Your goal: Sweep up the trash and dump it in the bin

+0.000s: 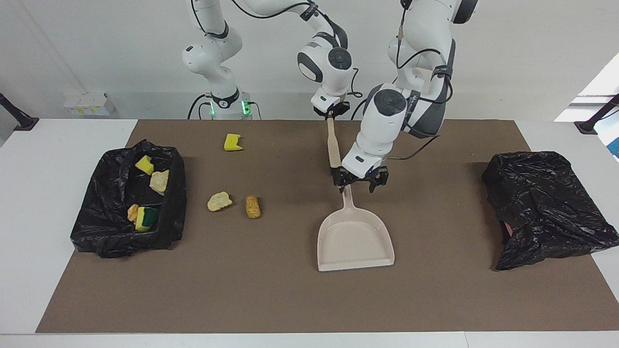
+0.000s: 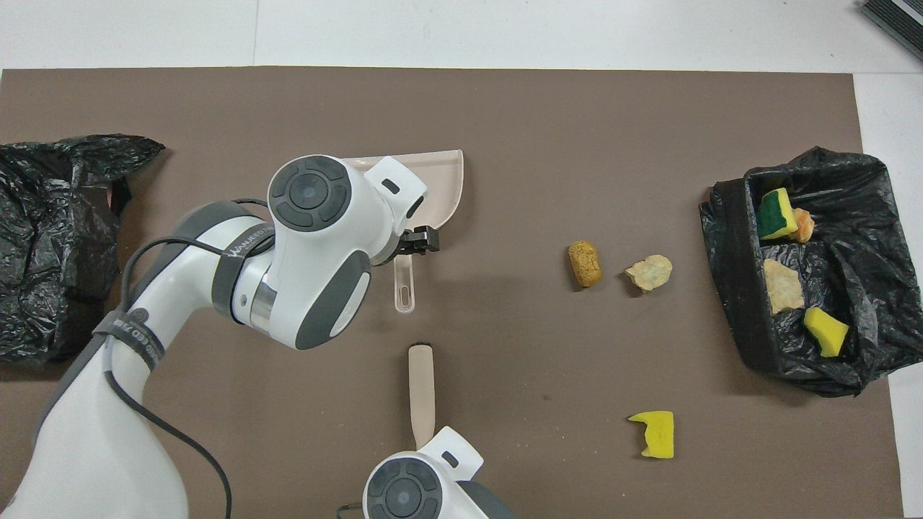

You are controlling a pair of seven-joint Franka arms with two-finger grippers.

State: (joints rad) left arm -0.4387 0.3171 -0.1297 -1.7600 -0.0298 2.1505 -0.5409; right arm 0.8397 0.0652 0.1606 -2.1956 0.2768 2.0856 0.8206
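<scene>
The dustpan's opening (image 1: 356, 267) is aimed past the tan and golden lumps, so the robot's left gripper should take hold of the dustpan's handle (image 1: 348, 198) and turn the dustpan's opening toward the lumps before sweeping.
Three trash pieces lie on the brown mat: a yellow sponge chunk (image 1: 233, 142) (image 2: 653, 434), a tan lump (image 1: 219, 201) (image 2: 649, 272) and a golden lump (image 1: 252, 206) (image 2: 585, 263). Several more lie in the black-bag bin (image 1: 176, 193) (image 2: 735, 288) at the right arm's end. The beige dustpan (image 1: 354, 239) (image 2: 443, 184) lies flat mid-table. My left gripper (image 1: 357, 182) is open, low over the dustpan's handle (image 2: 404, 288), with a finger on either side of it. My right gripper (image 1: 330, 113) is shut on the beige brush (image 1: 332, 145) (image 2: 421, 389), which hangs down toward the handle's end.
A second crumpled black bag (image 1: 546, 208) (image 2: 50, 238) sits at the left arm's end of the mat. White table borders the mat on three sides.
</scene>
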